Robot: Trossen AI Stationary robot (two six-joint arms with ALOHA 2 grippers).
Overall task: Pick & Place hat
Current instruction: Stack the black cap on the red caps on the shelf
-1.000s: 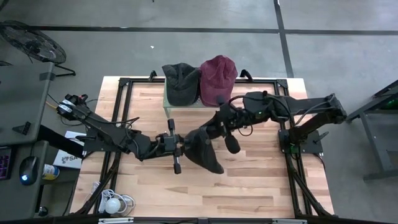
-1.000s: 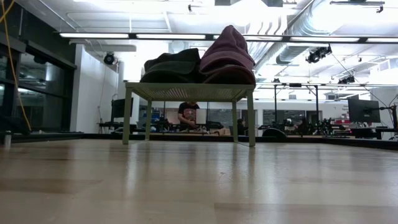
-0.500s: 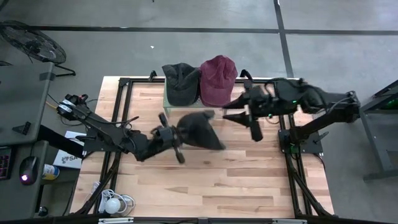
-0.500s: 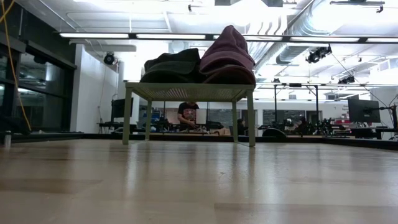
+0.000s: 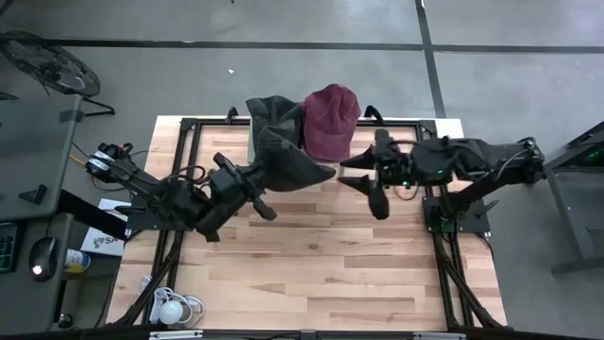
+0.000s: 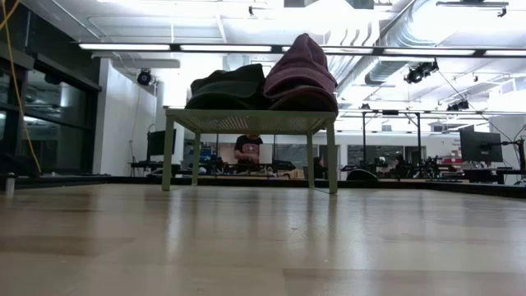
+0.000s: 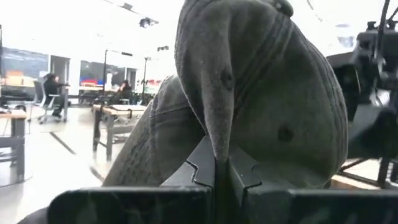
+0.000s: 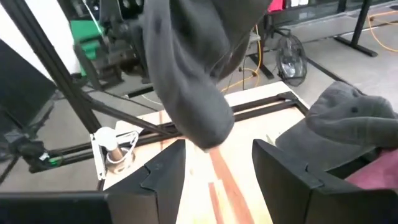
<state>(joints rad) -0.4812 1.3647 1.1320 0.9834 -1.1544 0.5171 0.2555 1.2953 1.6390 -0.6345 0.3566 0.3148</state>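
My left gripper is pinching a fold of the dark grey cap's top (image 7: 219,112). Next, my right gripper takes hold of the cap's back strap (image 8: 206,124) before my left gripper opens.
My left gripper (image 5: 253,179) is shut on a dark grey cap (image 5: 288,161), held in the air just in front of the green stand (image 6: 246,121) at the table's far edge. On the stand rest another dark cap (image 5: 269,109) and a maroon cap (image 5: 330,118), both lying on their undersides. My right gripper (image 5: 351,175) stands open to the right of the held cap, apart from it. In the right wrist view the held cap (image 8: 186,81) hangs beyond my open gripper (image 8: 217,168). The low view shows no gripper. My left gripper pinches a raised fold of the cap's crown (image 7: 217,146) between its two shut fingers (image 7: 202,168). The fingers come from the table's left, slanting a little upward. The cap stands up past the fingertips, lifted clear of the table.
Black frame rails (image 5: 198,123) run around the wooden table (image 5: 321,274). A white bulb and cables (image 5: 170,310) lie at the near left corner. Bare wood stretches across the near half. A person shows far off in the room (image 6: 246,148).
My right gripper has opened, let go of the dark grey cap and drawn back toward the table's right edge. My left gripper has tipped upward and rolled. It has carried the cap up and toward the far edge, close to the stand.
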